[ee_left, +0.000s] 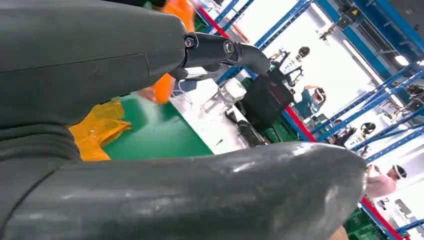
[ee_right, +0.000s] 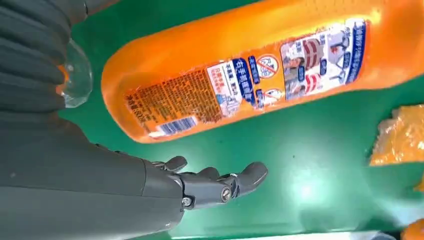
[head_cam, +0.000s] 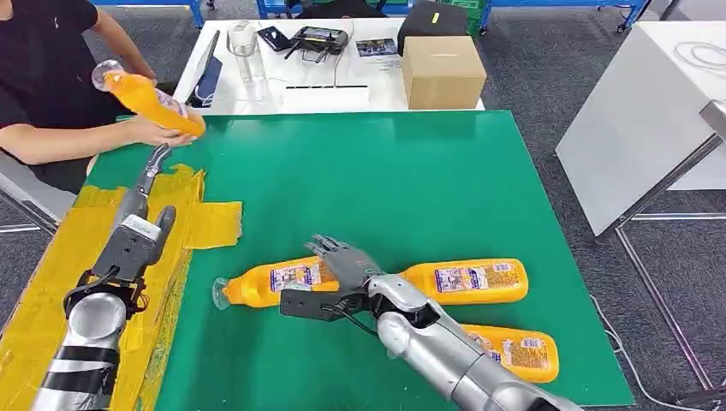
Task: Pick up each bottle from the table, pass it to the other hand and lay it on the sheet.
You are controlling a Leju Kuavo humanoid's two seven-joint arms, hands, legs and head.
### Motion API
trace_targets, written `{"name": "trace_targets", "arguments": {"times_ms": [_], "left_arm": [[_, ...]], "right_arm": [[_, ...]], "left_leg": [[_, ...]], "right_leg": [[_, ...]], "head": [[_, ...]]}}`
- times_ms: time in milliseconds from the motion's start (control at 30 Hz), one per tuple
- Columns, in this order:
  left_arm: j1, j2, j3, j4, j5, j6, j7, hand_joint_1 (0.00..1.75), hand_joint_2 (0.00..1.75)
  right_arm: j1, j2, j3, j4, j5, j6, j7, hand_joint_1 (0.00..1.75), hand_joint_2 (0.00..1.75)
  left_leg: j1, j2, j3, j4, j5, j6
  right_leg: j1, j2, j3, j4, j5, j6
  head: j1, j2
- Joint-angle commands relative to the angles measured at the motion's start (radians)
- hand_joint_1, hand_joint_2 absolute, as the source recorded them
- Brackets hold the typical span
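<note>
My right gripper is about to close, and the orange bottle (head_cam: pixel 258 286) should then roll onto its narrow side, because the bottle lies loose, label up (head_cam: pixel 295 276), and has rounded edges.
Three orange bottles lie on the green table (head_cam: pixel 411 180): one (head_cam: pixel 274 284) with its clear cap to the left, one (head_cam: pixel 469 281) to its right, and one (head_cam: pixel 516 352) at the front edge. My right hand (head_cam: pixel 344 262) hovers between the first two with fingers spread and nothing in it; the right wrist view has its fingers (ee_right: pixel 220 182) beside the labelled bottle (ee_right: pixel 250 75). My left hand (head_cam: pixel 156 163) reaches out over the yellow sheet (head_cam: pixel 77 248), fingers (ee_left: pixel 225 50) extended and empty. Just beyond it a person's hand (head_cam: pixel 158 133) holds a fourth orange bottle (head_cam: pixel 144 96) in the air.
The person sits at the table's far left corner. Behind the green table stands a white table (head_cam: pixel 342 94) with a cardboard box (head_cam: pixel 443 70), a clear jar (head_cam: pixel 242 47) and a controller (head_cam: pixel 318 38). Another white table (head_cam: pixel 633 128) stands at the right.
</note>
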Motion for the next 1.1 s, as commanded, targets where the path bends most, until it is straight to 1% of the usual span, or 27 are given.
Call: {"name": "trace_targets", "arguments": {"times_ms": [33, 200, 400, 433, 500, 667, 700, 733, 767, 900, 933, 1100], "left_arm": [[-0.041, -0.017, -0.015, 0.063, 0.012, -0.004, -0.003, 0.0, 0.0], [-0.028, -0.022, -0.014, 0.059, 0.016, -0.004, -0.008, 0.0, 0.0], [-0.015, -0.027, -0.006, 0.047, 0.023, -0.003, -0.014, 0.0, 0.0], [-0.011, -0.029, -0.004, 0.043, 0.028, -0.006, -0.017, 0.0, 0.0], [-0.007, -0.032, -0.003, 0.039, 0.029, -0.007, -0.02, 0.0, 0.0], [-0.012, -0.036, -0.006, 0.043, 0.029, -0.007, -0.02, 0.0, 0.0], [-0.014, -0.037, -0.007, 0.046, 0.029, -0.007, -0.021, 0.0, 0.0], [-0.016, -0.039, -0.008, 0.048, 0.029, -0.007, -0.021, 0.0, 0.0], [-0.018, -0.04, -0.01, 0.05, 0.029, -0.008, -0.021, 0.0, 0.0], [-0.02, -0.039, -0.014, 0.056, 0.03, -0.007, -0.024, 0.0, 0.0], [-0.022, -0.039, -0.014, 0.057, 0.031, -0.006, -0.025, 0.0, 0.0], [-0.025, -0.039, -0.013, 0.061, 0.032, -0.004, -0.029, 0.0, 0.0]], "right_arm": [[-0.106, 0.016, 0.141, 0.16, 0.056, 0.04, 0.021, 0.0, 1.75], [-0.108, 0.04, 0.179, 0.22, 0.084, 0.046, 0.02, 0.0, 1.75], [-0.114, 0.043, 0.213, 0.238, 0.12, 0.055, 0.026, 0.0, 1.75], [-0.126, 0.041, 0.25, 0.25, 0.158, 0.08, 0.032, 0.0, 1.75], [-0.131, 0.04, 0.285, 0.268, 0.184, 0.121, 0.03, 0.0, 1.75], [-0.131, 0.041, 0.313, 0.293, 0.204, 0.145, 0.022, 0.0, 1.75], [-0.131, 0.044, 0.327, 0.307, 0.219, 0.152, 0.02, 0.23, 1.75], [-0.128, 0.046, 0.344, 0.32, 0.235, 0.161, 0.013, 1.62, 1.75], [-0.124, 0.047, 0.352, 0.331, 0.242, 0.161, 0.008, 1.75, 1.75], [-0.121, 0.054, 0.368, 0.36, 0.258, 0.161, -0.005, 1.75, 1.75], [-0.123, 0.055, 0.366, 0.363, 0.255, 0.165, -0.006, 1.75, 1.75], [-0.128, 0.049, 0.37, 0.367, 0.256, 0.178, -0.014, 1.75, 1.75]], "left_leg": [[0.0, -0.001, 0.0, 0.0, 0.0, 0.001], [0.0, -0.001, 0.0, 0.0, 0.001, 0.001], [0.0, -0.001, 0.0, 0.0, 0.001, 0.001], [0.0, -0.001, 0.0, 0.0, 0.0, 0.001], [0.0, -0.001, 0.001, -0.001, 0.0, 0.001], [0.0, -0.001, 0.001, -0.001, 0.0, 0.001], [0.0, -0.001, 0.001, -0.001, 0.0, 0.0], [0.0, -0.002, 0.002, -0.002, 0.001, 0.001], [0.0, -0.002, 0.001, -0.001, 0.001, 0.001], [0.0, -0.002, 0.004, -0.001, 0.001, 0.0], [0.0, -0.003, 0.004, -0.003, 0.002, 0.001], [0.0, -0.001, 0.007, -0.001, 0.001, 0.0]], "right_leg": [[0.0, 0.0, 0.0, 0.0, 0.0, 0.0], [0.0, 0.0, 0.0, 0.0, 0.0, 0.0], [0.0, 0.0, 0.0, 0.0, 0.0, 0.0], [0.0, 0.0, 0.0, 0.0, 0.0, 0.0], [0.0, 0.0, 0.001, -0.001, 0.0, 0.0], [0.0, -0.001, 0.001, -0.001, 0.0, 0.0], [0.0, -0.001, 0.001, -0.001, 0.0, 0.0], [0.0, -0.002, 0.002, -0.002, 0.001, 0.0], [0.0, -0.002, 0.002, -0.001, 0.0, 0.0], [0.0, -0.001, 0.003, -0.002, 0.0, 0.0], [0.0, -0.003, 0.004, -0.003, 0.001, 0.0], [0.0, -0.002, 0.005, -0.001, 0.0, 0.0]], "head": [[0.0, 0.0], [0.0, 0.0], [0.0, 0.0], [0.0, 0.0], [0.0, 0.0], [0.0, 0.0], [0.0, 0.0], [0.0, 0.0], [0.0, 0.0], [0.0, 0.0], [0.0, 0.0], [-0.001, 0.0]]}}
